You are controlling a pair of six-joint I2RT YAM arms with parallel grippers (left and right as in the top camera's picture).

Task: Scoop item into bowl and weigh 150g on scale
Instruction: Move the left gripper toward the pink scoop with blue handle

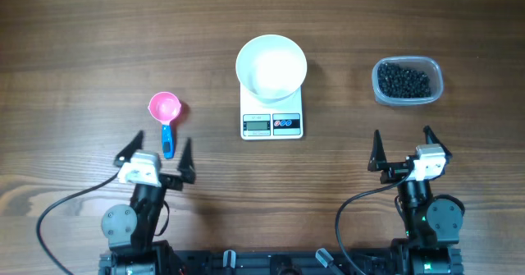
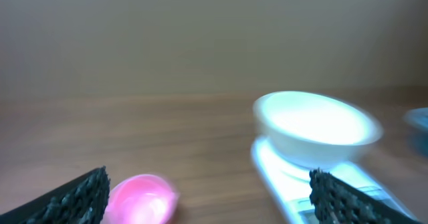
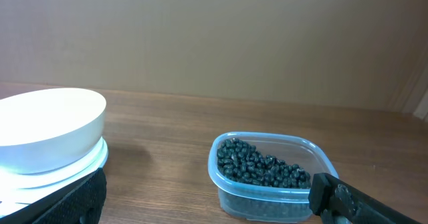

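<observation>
I should rise, tip my level left gripper's fingers down and come over the blue handle (image 1: pixel 167 142) from above, since the pink scoop (image 1: pixel 165 107) lies flat ahead.
A white bowl (image 1: pixel 271 66) (image 2: pixel 313 126) (image 3: pixel 47 128) stands empty on the white scale (image 1: pixel 271 121) (image 2: pixel 287 174) at the table's middle. The item, a heap of tiny black beans (image 1: pixel 403 80) (image 3: pixel 262 165), fills a clear plastic tub (image 1: pixel 408 82) (image 3: pixel 271 178) at the right. A pink scoop with a blue handle (image 1: pixel 165 113) (image 2: pixel 139 198) lies left of the scale. My left gripper (image 1: pixel 157 157) (image 2: pixel 207 192) hovers open just in front of the scoop, holding nothing. Open too, my right gripper (image 1: pixel 403 148) (image 3: pixel 208 196) hangs short of the tub with nothing between its fingers.
Bare wooden tabletop (image 1: pixel 98 37) surrounds the objects. Black cables (image 1: pixel 57 209) trail from both arm bases along the near edge.
</observation>
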